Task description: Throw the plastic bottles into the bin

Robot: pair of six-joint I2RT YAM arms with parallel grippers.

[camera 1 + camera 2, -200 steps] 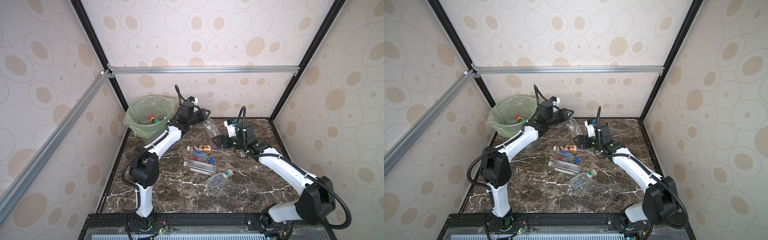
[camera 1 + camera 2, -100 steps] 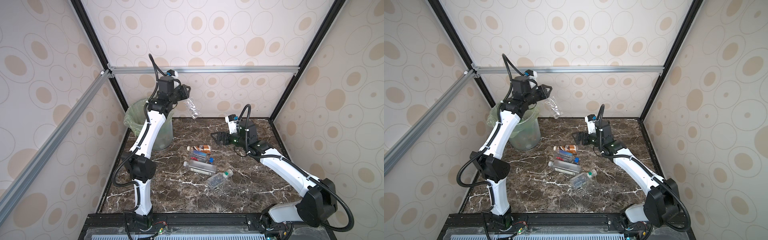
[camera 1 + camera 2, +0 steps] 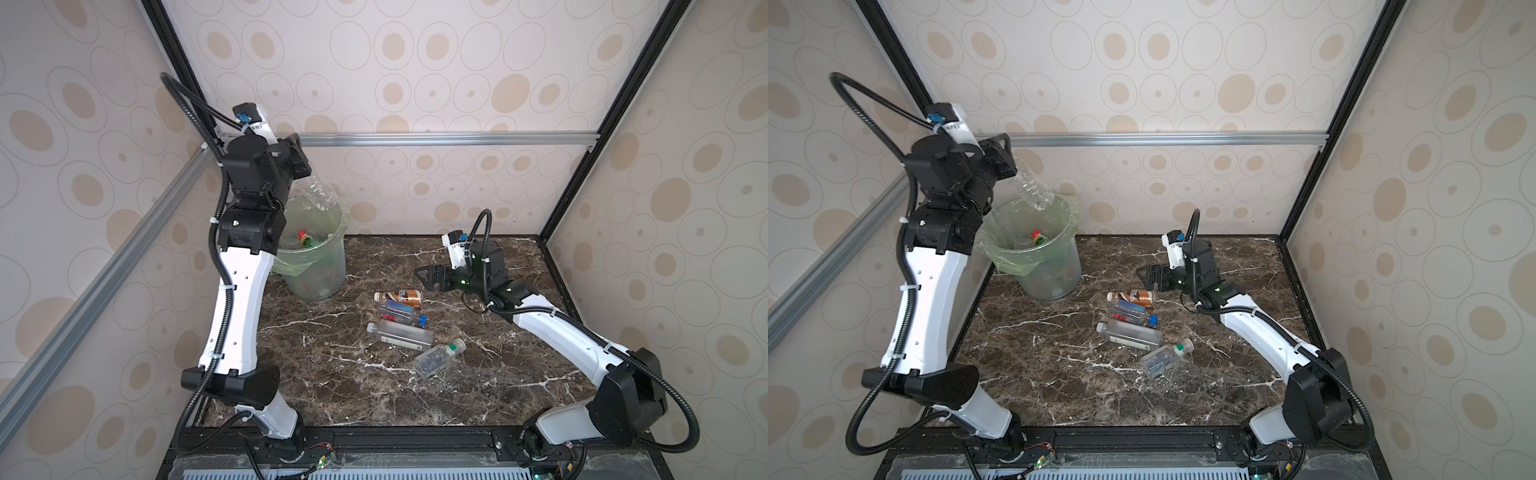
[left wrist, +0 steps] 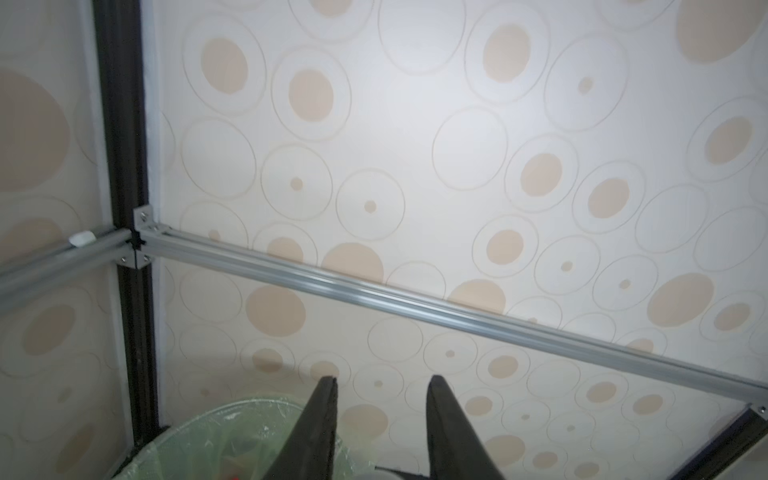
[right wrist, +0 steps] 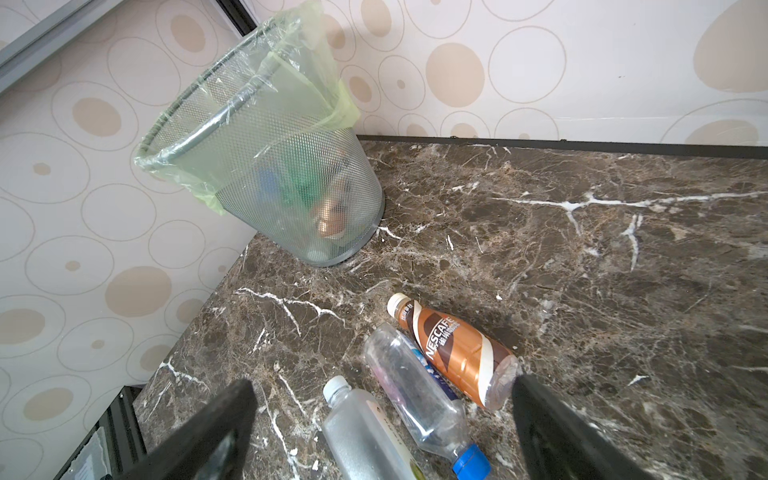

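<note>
The bin [image 3: 313, 265] is far from my right gripper. That gripper should pick up the frosted bottle [image 3: 424, 340] by its base and hold out the bottle's cap end to my left gripper.
My left gripper [image 3: 1004, 163] is raised over the bin [image 3: 1064, 243], shut on a crumpled clear bottle [image 3: 1035, 189] that hangs down toward the green-lined rim. In the left wrist view the fingertips [image 4: 328, 386] and the bin's bag [image 4: 199, 432] show below the patterned wall. Lower on the right, my right gripper [image 3: 424, 277] is open and empty beside the bottles lying on the table. These are a brown-labelled bottle [image 5: 453, 353], a clear bottle with a blue cap [image 5: 415, 386], a frosted white-capped bottle [image 5: 361, 432] and a green-capped bottle [image 3: 438, 359]. Several bottles lie in the bin, one red-capped [image 3: 302, 237].
The bin stands in the back left corner of the dark marble table [image 3: 332, 395]. A metal rail [image 3: 436, 139] crosses the back wall just above my left gripper, and another runs along the left wall. Patterned walls close in three sides.
My left arm rose with the clear bottle, then swung left over the bin. The right gripper has barely shifted and stays open.
</note>
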